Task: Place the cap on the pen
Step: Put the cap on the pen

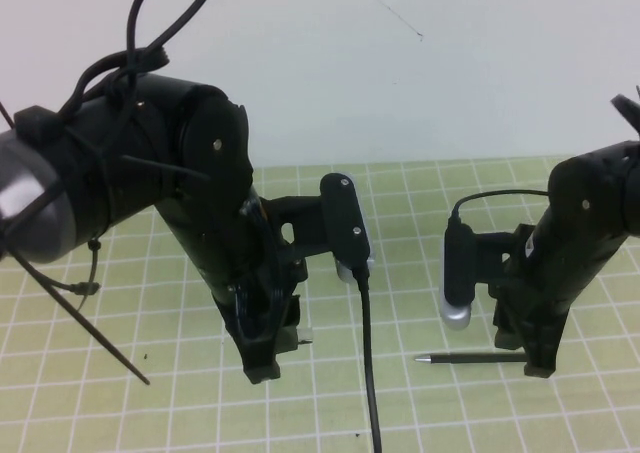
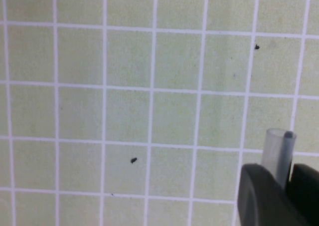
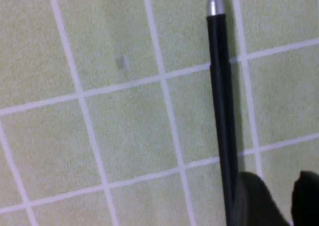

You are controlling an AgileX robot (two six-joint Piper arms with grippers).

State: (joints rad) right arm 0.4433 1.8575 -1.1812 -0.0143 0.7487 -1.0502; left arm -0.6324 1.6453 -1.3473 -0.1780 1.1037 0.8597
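I can see that the pen gets narrower behind its silver tip. I expect the clear cap [image 1: 304, 337] to slide over that neck [image 3: 218, 40] and stay on when I push the cap and the pen together.
The pen [image 1: 470, 357] is a thin black stick with a silver tip, lying flat on the green grid mat at the right. In the right wrist view the pen [image 3: 222, 101] runs along the outer side of one finger, not between the jaws. My right gripper [image 1: 535, 365] [image 3: 281, 186] stands open just above the mat at the pen's rear end, with bare mat showing in its gap. My left gripper [image 1: 272, 361] [image 2: 289, 173] hovers over the mat at the left, shut on a short clear cap [image 2: 278, 151] that sticks out past its fingertips. The clear cap [image 1: 303, 338] points right.
The green mat [image 1: 420, 273] with white grid lines covers the table up to a white wall behind. A black cable [image 1: 368, 373] hangs down from the left wrist camera between the two arms. Small dark specks [image 2: 133, 160] dot the mat.
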